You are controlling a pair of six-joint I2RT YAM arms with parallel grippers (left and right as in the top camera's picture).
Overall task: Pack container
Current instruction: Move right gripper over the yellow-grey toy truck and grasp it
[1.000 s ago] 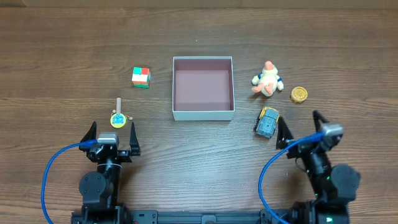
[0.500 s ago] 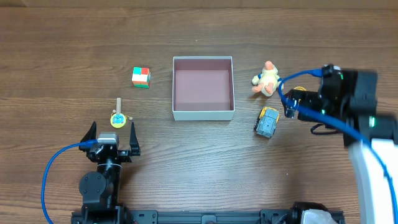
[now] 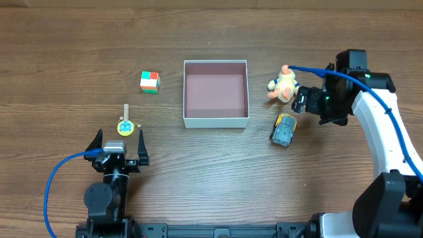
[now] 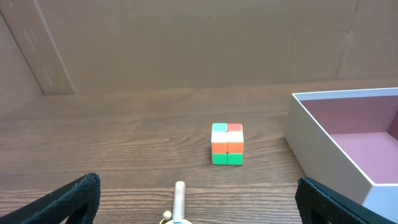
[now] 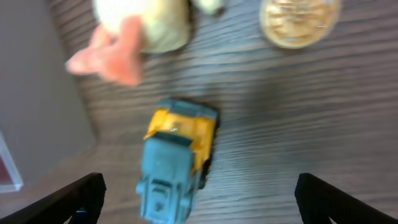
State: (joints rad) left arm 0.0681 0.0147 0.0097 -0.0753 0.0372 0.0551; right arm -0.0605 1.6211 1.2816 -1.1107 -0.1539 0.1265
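Observation:
My right gripper needs to move over the toy truck (image 3: pixel 283 130), which lies slanted and off-centre below its fingers, and turn square to the truck's sides (image 5: pixel 176 146) before it closes.
The container (image 3: pixel 215 121), a square white-walled box with a pinkish-maroon inside, sits mid-table with nothing in it; its near corner (image 4: pixel 323 140) shows in the left wrist view. My right gripper (image 3: pixel 309 104) hovers open over the toys to the right of the box. In the right wrist view that gripper (image 5: pixel 199 199) holds nothing, with a blue-and-yellow toy truck (image 5: pixel 177 158) below it. A plush duck (image 3: pixel 284 84) lies beside the box and the truck (image 3: pixel 285 129) nearer the front. My left gripper (image 3: pixel 119 140) rests open at the front left.
A coloured cube (image 3: pixel 150 82) sits left of the box. A yellow disc toy with a wooden stick (image 3: pixel 125 124) lies just ahead of the left gripper (image 4: pixel 199 202). A gold round token (image 5: pixel 298 22) lies beside the duck (image 5: pixel 143 25); the right arm hides it from overhead.
The right arm has swung up from the front right and now hangs over the toys between the duck and the truck. The left arm has not moved.

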